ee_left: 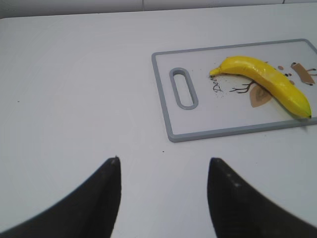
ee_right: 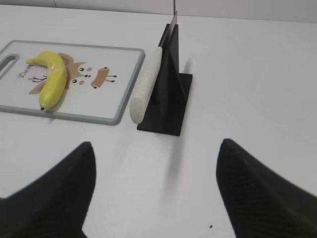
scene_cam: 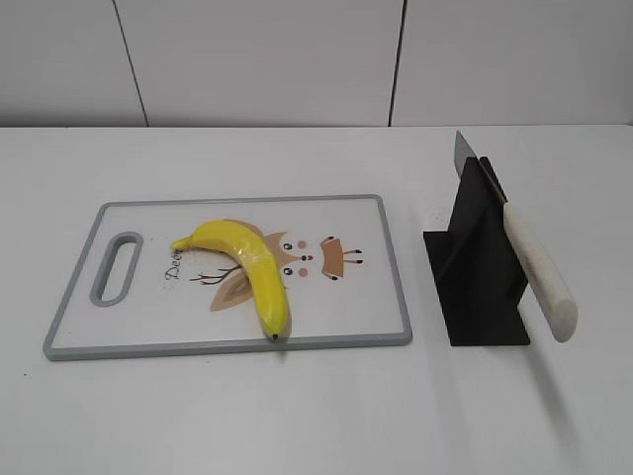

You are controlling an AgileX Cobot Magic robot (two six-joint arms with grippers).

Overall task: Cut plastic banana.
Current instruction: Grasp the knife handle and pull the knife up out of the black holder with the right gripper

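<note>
The black stand has an opening along its top (scene_cam: 485,170), so the knife (scene_cam: 539,272) will come out upward when I lift, and the stand will stay where it is.
The plastic banana (scene_cam: 249,267) is glossy yellow and curved, with a dark tip toward the front. It lies whole on the white cutting board (scene_cam: 366,287) with a grey rim. It also shows in the left wrist view (ee_left: 267,82) and the right wrist view (ee_right: 52,79). A knife with a white handle (scene_cam: 539,272) rests slanted in a black stand (scene_cam: 480,277), right of the board. My left gripper (ee_left: 163,161) is open and empty, left of and in front of the board. My right gripper (ee_right: 156,146) is open and empty, in front of the knife stand (ee_right: 168,99). Neither gripper shows in the exterior view.
The board has a handle slot (scene_cam: 117,267) at its left end and a deer drawing under the banana. Everything stands on a white table (scene_cam: 297,416). A white panelled wall (scene_cam: 297,59) runs along the back.
</note>
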